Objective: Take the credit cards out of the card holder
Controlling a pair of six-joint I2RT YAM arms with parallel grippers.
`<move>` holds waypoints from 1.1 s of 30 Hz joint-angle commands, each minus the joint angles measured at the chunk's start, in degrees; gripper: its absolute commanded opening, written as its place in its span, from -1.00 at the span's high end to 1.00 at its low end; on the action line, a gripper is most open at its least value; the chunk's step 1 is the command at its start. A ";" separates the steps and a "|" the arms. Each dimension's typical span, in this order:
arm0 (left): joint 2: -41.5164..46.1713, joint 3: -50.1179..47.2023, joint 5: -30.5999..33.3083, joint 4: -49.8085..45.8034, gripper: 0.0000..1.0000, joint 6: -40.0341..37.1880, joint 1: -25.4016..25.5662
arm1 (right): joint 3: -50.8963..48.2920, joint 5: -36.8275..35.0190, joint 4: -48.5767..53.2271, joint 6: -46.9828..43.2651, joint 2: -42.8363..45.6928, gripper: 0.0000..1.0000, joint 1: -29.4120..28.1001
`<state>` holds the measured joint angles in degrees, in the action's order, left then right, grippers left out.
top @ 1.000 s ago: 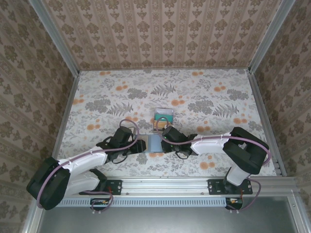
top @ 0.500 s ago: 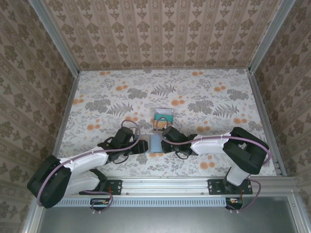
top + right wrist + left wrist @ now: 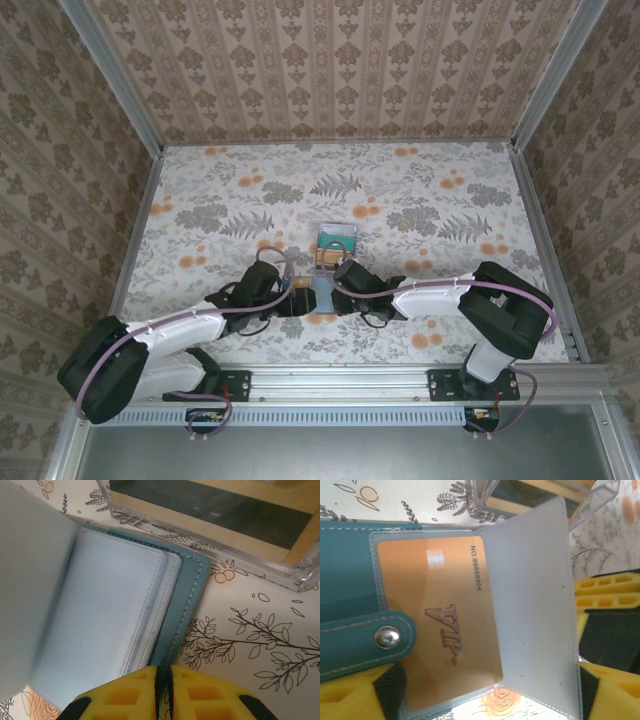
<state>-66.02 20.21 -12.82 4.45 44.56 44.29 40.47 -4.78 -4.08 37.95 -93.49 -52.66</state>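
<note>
The robot's left gripper has its fingers on either side of the VIP card and the standing page (image 3: 535,610), so it should move over toward the strap and leave the card's inner edge (image 3: 491,607) for the right gripper.
The card holder (image 3: 319,291) lies open on the floral table between my two grippers. Its teal cover with a snap strap (image 3: 350,605) holds a tan credit card (image 3: 440,625) printed VIP inside a clear sleeve. A grey-blue sleeve page (image 3: 535,595) stands up from the crease. My left gripper (image 3: 480,702) is open, its yellow fingers (image 3: 347,697) wide apart at either side of the holder's near edge. My right gripper (image 3: 163,682) is shut on the rim of the holder's teal cover (image 3: 186,595). Several more credit cards (image 3: 336,247), tan with a dark stripe, lie in a clear box.
The clear plastic box (image 3: 215,542) stands just beyond the card holder, close to both grippers. Patterned walls and metal rails (image 3: 545,240) bound the table. Open floral tabletop (image 3: 450,200) stretches to the back, left and right.
My left gripper has slid right towards the holder and its jaws have spread wide. The holder's left page has lifted, so the holder looks narrower from above. The right arm stayed still.
</note>
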 commanded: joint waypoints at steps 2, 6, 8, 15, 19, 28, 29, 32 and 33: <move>-0.34 1.95 -0.33 -0.99 -1.00 -0.46 0.95 | 1.08 -0.36 1.68 0.72 -0.67 0.68 -0.51; -0.23 3.06 0.45 -2.36 -1.00 -0.96 1.80 | 1.10 -0.52 1.77 0.73 -0.58 0.68 -0.51; 0.03 3.55 0.81 -3.22 -1.00 -1.21 2.27 | 1.10 -0.97 1.96 0.80 -0.29 0.67 -0.51; 2.76 4.75 4.11 -8.15 -1.00 -2.15 2.77 | -0.20 -5.56 3.43 1.42 3.78 0.55 -0.51; 4.74 3.51 3.86 -8.67 -1.00 -2.61 0.97 | -0.21 -7.48 4.73 1.51 7.56 0.45 -0.56; 6.08 -0.45 0.27 -6.21 -0.52 -4.21 -4.59 | 3.47 -3.60 3.61 2.71 9.61 0.42 -0.86; 5.91 -0.77 0.00 -5.83 -0.34 -4.30 -5.10 | 4.14 -2.59 3.16 3.12 8.89 0.43 -0.86; 5.30 -1.22 -0.47 -5.15 0.03 -4.74 -6.21 | 6.07 -1.00 2.05 4.77 7.13 0.47 -1.19; 5.20 -1.31 -0.22 -5.24 0.07 -4.89 -6.47 | 6.51 -0.66 1.31 5.18 6.39 0.49 -1.40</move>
<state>-60.75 19.51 -12.14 -2.11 40.80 38.70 44.51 -7.79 -1.26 40.93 -85.41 -53.32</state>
